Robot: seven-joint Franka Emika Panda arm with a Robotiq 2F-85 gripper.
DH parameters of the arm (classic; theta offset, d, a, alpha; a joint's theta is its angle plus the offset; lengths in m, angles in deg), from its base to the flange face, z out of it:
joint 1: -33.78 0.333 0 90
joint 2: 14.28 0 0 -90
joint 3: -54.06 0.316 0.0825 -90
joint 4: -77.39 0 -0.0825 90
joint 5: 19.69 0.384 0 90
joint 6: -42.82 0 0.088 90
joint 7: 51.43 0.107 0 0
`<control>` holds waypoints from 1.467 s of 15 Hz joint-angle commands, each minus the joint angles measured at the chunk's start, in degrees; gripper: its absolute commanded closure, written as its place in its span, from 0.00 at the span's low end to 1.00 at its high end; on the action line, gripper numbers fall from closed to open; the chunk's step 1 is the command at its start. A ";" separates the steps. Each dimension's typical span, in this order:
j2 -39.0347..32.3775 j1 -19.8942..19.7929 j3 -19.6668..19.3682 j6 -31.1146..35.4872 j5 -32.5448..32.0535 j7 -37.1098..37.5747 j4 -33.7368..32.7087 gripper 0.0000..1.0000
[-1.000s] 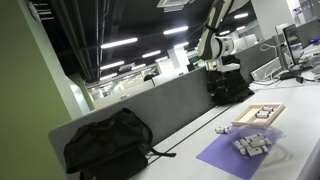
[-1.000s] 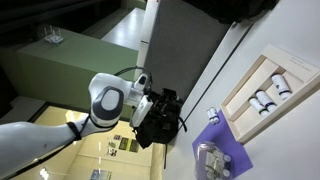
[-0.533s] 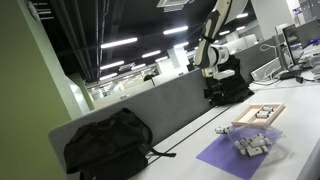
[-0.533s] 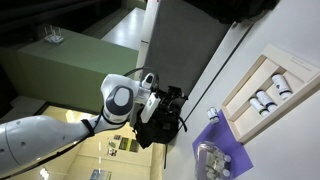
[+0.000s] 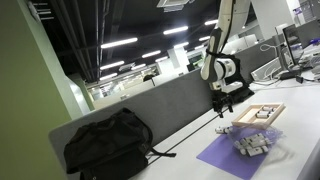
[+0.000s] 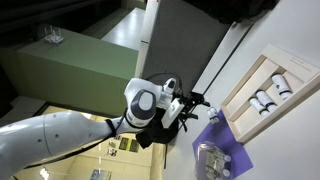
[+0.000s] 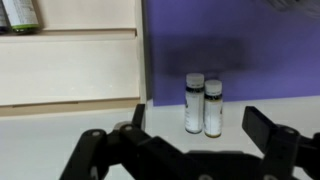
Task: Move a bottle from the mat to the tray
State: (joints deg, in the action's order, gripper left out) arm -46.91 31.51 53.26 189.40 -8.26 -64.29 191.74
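Observation:
The white bottle pair is between the robot's open fingers and clear of the tray's edge (image 7: 142,62), so the gripper keeps going down until it is on either side of both bottles (image 7: 203,106), and then closes.
Two small white bottles with pale caps (image 7: 204,104) lie side by side on the white table, their caps over the edge of the lavender mat (image 7: 235,45). They also show in both exterior views (image 5: 222,130) (image 6: 212,117). The light wooden tray (image 7: 70,68) lies beside the mat and holds several bottles (image 6: 268,96). My gripper (image 7: 203,132) is open and empty, above the bottle pair, one finger on each side and not touching. It shows in both exterior views (image 5: 221,102) (image 6: 197,101), above the mat's corner. A cluster of bottles (image 5: 251,144) lies on the mat (image 5: 238,156).
A black backpack (image 5: 108,145) sits on the table against a grey divider panel (image 5: 150,110). A dark seam (image 5: 190,133) runs along the table near the divider. Another desk with equipment (image 5: 290,65) lies beyond the tray (image 5: 258,115).
The arm has swung down from high up toward the mat and tray. The gripper now hangs low over the two bottles at the mat's edge.

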 commanded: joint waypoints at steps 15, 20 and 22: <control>-10.60 -2.58 6.00 12.62 -3.00 2.06 -3.31 0.32; -10.25 -3.03 6.28 13.75 -2.93 1.98 -3.08 0.64; -9.85 -3.10 6.11 12.29 -2.87 2.39 -3.16 0.66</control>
State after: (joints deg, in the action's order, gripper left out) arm -57.83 29.15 58.98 202.80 -9.83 -64.24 188.32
